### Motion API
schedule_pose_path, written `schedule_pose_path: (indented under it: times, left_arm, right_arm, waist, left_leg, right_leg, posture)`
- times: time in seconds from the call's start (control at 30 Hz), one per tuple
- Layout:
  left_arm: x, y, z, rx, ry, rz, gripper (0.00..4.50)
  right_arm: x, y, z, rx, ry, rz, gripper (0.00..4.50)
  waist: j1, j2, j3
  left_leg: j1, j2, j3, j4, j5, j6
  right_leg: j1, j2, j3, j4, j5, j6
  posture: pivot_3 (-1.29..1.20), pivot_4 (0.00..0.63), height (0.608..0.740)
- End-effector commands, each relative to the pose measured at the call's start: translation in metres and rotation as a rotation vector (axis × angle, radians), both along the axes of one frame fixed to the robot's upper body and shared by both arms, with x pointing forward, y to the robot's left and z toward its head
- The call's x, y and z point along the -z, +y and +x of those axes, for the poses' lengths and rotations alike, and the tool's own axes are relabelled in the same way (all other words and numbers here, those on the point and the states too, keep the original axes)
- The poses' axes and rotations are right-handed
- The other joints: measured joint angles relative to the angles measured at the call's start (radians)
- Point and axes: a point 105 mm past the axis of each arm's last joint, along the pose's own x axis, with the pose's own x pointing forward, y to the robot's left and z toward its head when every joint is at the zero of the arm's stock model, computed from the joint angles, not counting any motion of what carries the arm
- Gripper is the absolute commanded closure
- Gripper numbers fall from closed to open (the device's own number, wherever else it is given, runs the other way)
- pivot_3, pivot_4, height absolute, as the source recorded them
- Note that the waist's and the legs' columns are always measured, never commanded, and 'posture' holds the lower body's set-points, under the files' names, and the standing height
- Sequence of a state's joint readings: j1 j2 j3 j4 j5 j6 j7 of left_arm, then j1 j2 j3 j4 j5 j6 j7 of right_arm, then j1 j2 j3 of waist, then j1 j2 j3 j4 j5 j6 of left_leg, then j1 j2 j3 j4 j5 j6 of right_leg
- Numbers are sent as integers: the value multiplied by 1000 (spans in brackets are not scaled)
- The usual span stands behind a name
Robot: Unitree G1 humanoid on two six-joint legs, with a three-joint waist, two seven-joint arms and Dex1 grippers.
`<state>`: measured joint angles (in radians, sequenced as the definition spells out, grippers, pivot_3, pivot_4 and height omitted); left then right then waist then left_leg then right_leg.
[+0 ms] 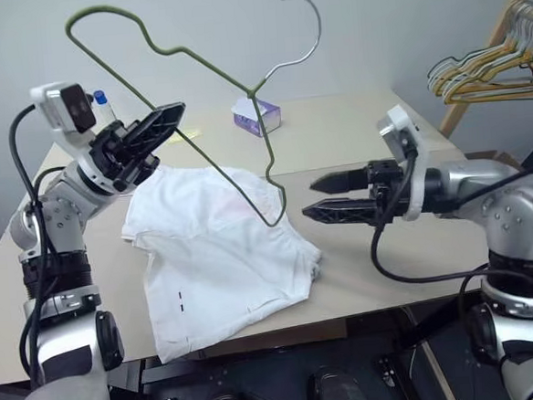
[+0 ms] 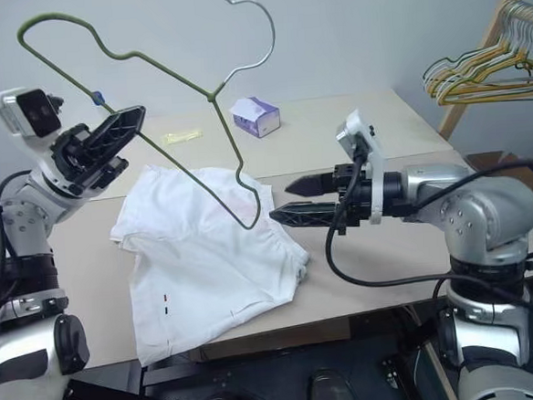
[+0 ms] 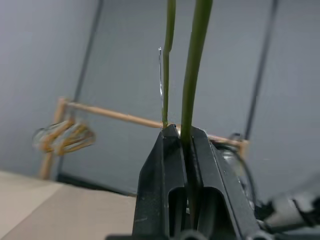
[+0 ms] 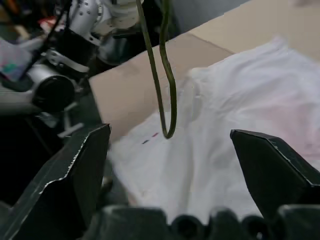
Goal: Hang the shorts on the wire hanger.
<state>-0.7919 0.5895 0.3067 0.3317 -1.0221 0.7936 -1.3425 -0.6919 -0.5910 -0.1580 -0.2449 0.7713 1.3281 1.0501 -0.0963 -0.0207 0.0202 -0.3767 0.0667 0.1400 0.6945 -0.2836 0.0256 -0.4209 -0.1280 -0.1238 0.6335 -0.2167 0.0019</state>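
Next, I take over the hanger by its lower bend point(image 1: 273, 224) with my right gripper, because my left gripper is holding the hanger's long side and the shorts' waistband point(image 1: 302, 241) is facing my right gripper.
The white shorts point(image 1: 220, 258) lie flat and slightly rumpled on the beige table point(image 1: 353, 130), near its front edge. My left gripper point(image 1: 176, 109) is shut on the wire hanger point(image 1: 252, 92), gripping one long olive-green side of it. The left wrist view shows the wire pinched between the fingers point(image 3: 210, 165). The hanger is lifted and tilted, its grey hook up high. Its lower bend point(image 4: 170, 131) hangs just above the shorts. My right gripper point(image 1: 310, 199) is open and level, pointing left at that bend from the right, and it holds nothing.
A small purple tissue box point(image 1: 257, 116) stands at the table's back. A bunch of yellow and gold hangers point(image 1: 490, 61) hangs on a wooden rack at the far right. A blue-capped bottle point(image 1: 102, 102) stands behind my left wrist. A yellowish scrap point(image 2: 181, 135) lies near it.
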Motion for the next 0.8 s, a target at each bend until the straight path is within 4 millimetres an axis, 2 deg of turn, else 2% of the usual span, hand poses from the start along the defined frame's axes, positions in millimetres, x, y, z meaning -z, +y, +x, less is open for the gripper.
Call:
schedule_pose_path:
  times: [0.03, 0.2, 0.37, 0.73, 0.8]
  left_arm:
    - [-15, -7, -5, 69, -61, -24, 4500]
    - [-16, -12, -4, 69, -66, -59, 4500]
    - [-8, -15, -8, 85, -53, -38, 4500]
    - [-5, -18, -6, 67, -56, -47, 4500]
    - [-4, -19, -5, 67, -56, -52, 4500]
  right_arm:
    - [5, 9, -5, -93, 41, 5, 23]
    - [13, 27, 2, -86, 68, 37, 23]
    - [7, 32, 0, -104, 97, 100, 23]
    - [10, 42, -10, -141, 79, 52, 23]
    - [10, 43, -9, -134, 78, 51, 388]
  waist:
    - [-1, 0, 0]
    - [-3, 0, 0]
    - [-1, 0, 0]
    - [-1, 0, 0]
    - [-1, 0, 0]
  left_leg:
    - [0, 0, 0, 0, 0, 0]
    - [-1, 0, 0, 0, 4, -8]
    - [-2, 0, 0, 0, 5, -8]
    - [-2, 0, 0, 1, 4, -8]
    - [-2, 0, 0, 0, 4, -8]
  right_leg:
    - [0, 0, 0, 0, 0, 0]
    - [-1, 0, 0, 0, 0, 0]
    - [-1, 0, 0, 0, 0, 1]
    - [-1, 0, 0, 0, 1, 1]
    - [-1, 0, 0, 0, 1, 1]
  posture:
    - [-101, 0, 740]
    - [-98, 0, 740]
    - [-96, 0, 740]
    - [-101, 0, 740]
    - [-101, 0, 740]
